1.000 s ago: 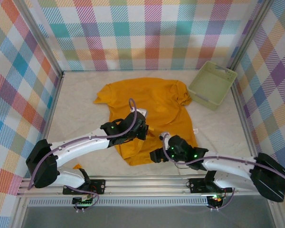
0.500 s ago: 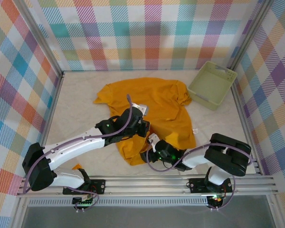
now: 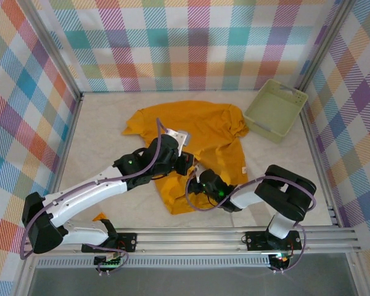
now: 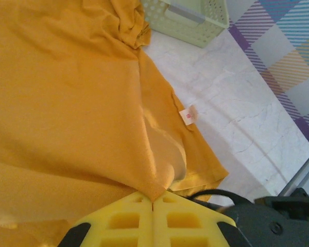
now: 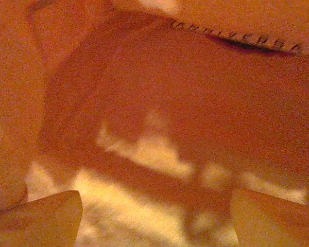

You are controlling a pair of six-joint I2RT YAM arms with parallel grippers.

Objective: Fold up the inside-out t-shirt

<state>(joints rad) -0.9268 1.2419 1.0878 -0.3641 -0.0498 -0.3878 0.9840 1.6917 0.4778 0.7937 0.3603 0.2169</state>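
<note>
I should carry on reaching in toward the lettering (image 5: 242, 37) with my right gripper until it closes on cloth there, because my left gripper is holding the upper layer (image 4: 136, 149) up like a tent.
The inside-out t-shirt (image 3: 203, 132) lies spread in mustard orange over the middle of the table, and its near hem (image 3: 176, 200) is bunched. My left gripper (image 3: 184, 162) is shut on a pinch of the shirt's upper layer (image 4: 153, 191) and holds it up like a tent. A small white label (image 4: 187, 116) shows on the side seam. My right gripper (image 3: 196, 185) reaches in under the raised cloth near the hem. In the right wrist view the right gripper (image 5: 154, 221) is open, its fingertips (image 5: 41, 216) wide apart, with orange cloth (image 5: 195, 103) all round it and nothing between them.
A pale green basket (image 3: 275, 111) stands at the back right corner, also seen as the basket (image 4: 188, 15) in the left wrist view. Bare white table (image 3: 98, 142) lies left and right of the shirt. Checked walls close in three sides.
My right arm has folded round and pushed its gripper leftwards, in under the shirt's near edge. My left gripper has risen, still pinching the cloth.
</note>
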